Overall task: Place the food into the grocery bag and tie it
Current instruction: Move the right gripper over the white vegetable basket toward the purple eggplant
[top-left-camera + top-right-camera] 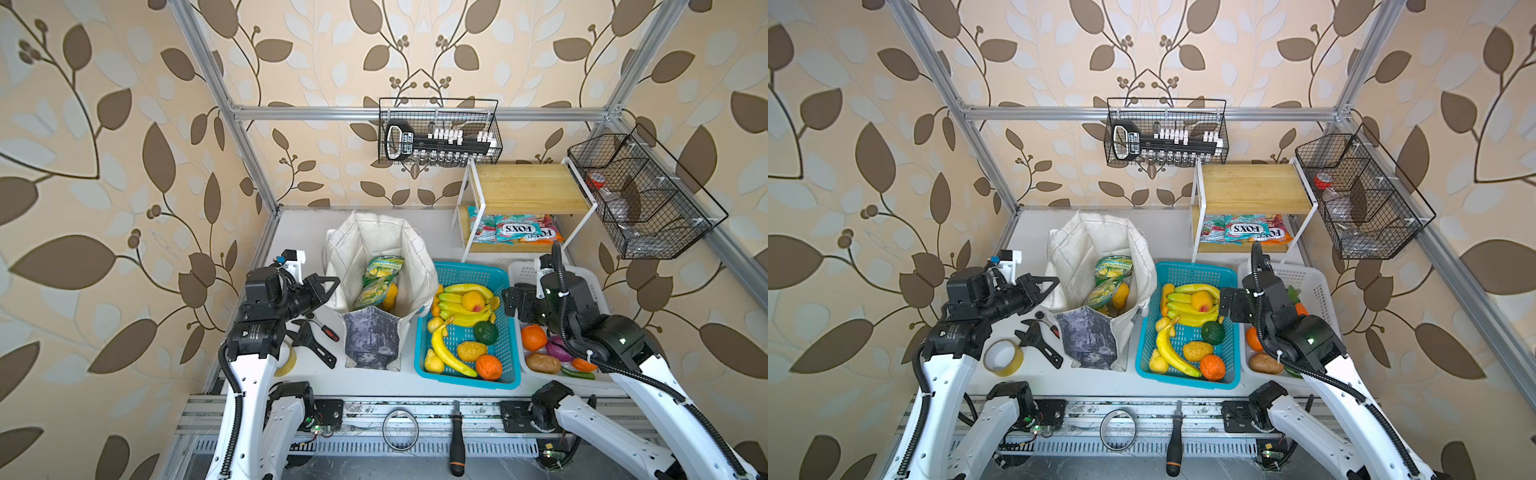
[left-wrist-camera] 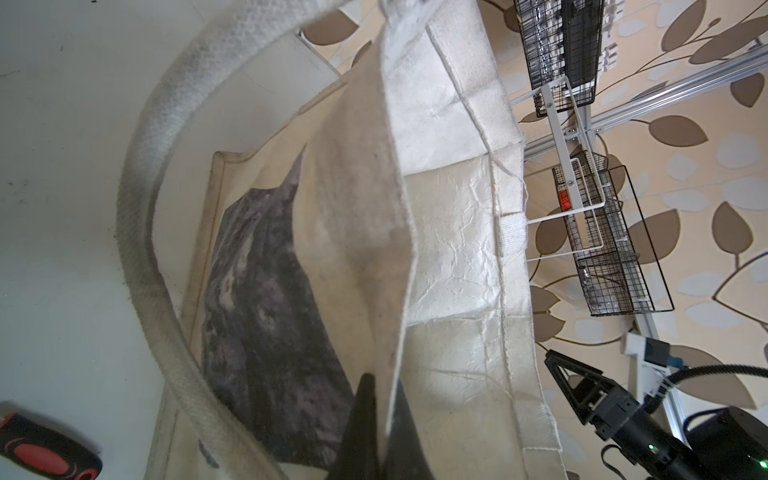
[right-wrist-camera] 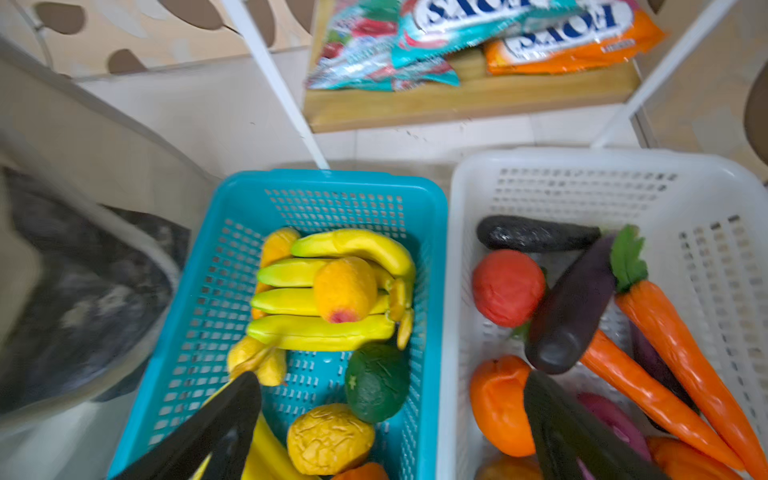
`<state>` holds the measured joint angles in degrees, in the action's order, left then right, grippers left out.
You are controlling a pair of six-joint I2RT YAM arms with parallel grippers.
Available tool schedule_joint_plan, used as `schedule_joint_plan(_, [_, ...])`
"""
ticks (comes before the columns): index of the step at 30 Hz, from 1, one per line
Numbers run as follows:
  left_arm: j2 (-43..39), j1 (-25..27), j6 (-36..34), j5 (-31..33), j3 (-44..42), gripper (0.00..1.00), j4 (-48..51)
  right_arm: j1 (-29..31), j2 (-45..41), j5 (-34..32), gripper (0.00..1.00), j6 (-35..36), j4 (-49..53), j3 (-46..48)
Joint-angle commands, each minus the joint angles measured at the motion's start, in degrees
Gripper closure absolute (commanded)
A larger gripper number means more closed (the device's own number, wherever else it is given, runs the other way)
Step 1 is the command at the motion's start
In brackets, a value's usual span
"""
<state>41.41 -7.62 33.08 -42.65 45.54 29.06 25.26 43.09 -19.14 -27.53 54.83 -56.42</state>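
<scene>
I should keep moving my right gripper until its open fingers are on both sides of the eggplant's body (image 3: 569, 313), as the eggplant (image 3: 577, 299) is on top in the white basket, free from above.
The grocery bag (image 1: 374, 340) stands open on the table, printed panel facing front. Two green-and-yellow snack packets (image 1: 383, 267) (image 1: 375, 292) and a small yellow toy fruit (image 1: 391, 297) lie inside it. My left gripper (image 2: 380, 399) is shut on the bag's left rim cloth; in both top views it sits at that rim (image 1: 1050, 283). My right gripper (image 3: 392, 382) is open and empty. It hangs over the shared edge of the blue basket (image 3: 332, 178) and the white basket (image 3: 582, 160). A toy carrot (image 3: 673, 332) lies in the white basket.
FOX'S packets (image 1: 515, 228) lie on the low wooden shelf behind the baskets. A wrench (image 1: 316, 340), a red-handled screwdriver (image 1: 329, 331) and a tape roll (image 1: 1004, 357) lie left of the bag. The blue basket holds bananas (image 1: 465, 307) and other fruit. Wire baskets hang on the frame.
</scene>
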Motion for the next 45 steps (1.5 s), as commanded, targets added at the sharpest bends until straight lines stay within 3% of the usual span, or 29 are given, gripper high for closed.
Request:
schedule_joint_plan(1, [-0.10,-0.55,-1.22,-2.61,-0.32,1.00,-1.97,-4.25,-2.62,-0.01,0.00,-0.78,-0.29,3.57])
schedule_joint_plan(10, [-0.97,1.27,-3.99,1.00,1.50,1.00,2.50,-23.85,-2.02,8.75,0.00,4.35,-10.75,11.83])
schedule_joint_plan(14, [-1.17,1.46,-3.49,0.64,0.97,1.00,1.99,-31.58,1.83,14.77,0.00,1.40,-14.61,11.36])
schedule_joint_plan(20, [-0.72,2.15,-2.97,-0.04,1.43,1.00,1.59,-34.97,8.38,12.90,0.00,0.00,-20.49,13.76])
schedule_joint_plan(23, [-0.80,2.38,-2.04,-0.91,1.13,1.00,0.42,-38.67,10.48,15.49,0.00,0.83,-22.03,15.47])
schedule_joint_plan(28, [-1.02,2.57,-3.38,-0.49,2.64,1.00,2.48,-44.63,12.92,20.07,0.10,2.00,-27.22,19.45])
schedule_joint_plan(30, [-1.15,2.62,-2.76,-1.17,2.65,1.00,2.11,-45.12,14.08,21.10,0.16,1.62,-28.05,19.66])
schedule_joint_plan(38, [-1.69,2.78,-1.93,-2.08,2.41,1.00,1.89,-46.21,15.98,19.16,0.16,1.51,-28.43,20.51])
schedule_joint_plan(45, [-0.37,2.72,-2.27,-1.66,3.15,1.00,2.18,-48.12,21.16,22.78,0.23,1.72,-30.92,20.66])
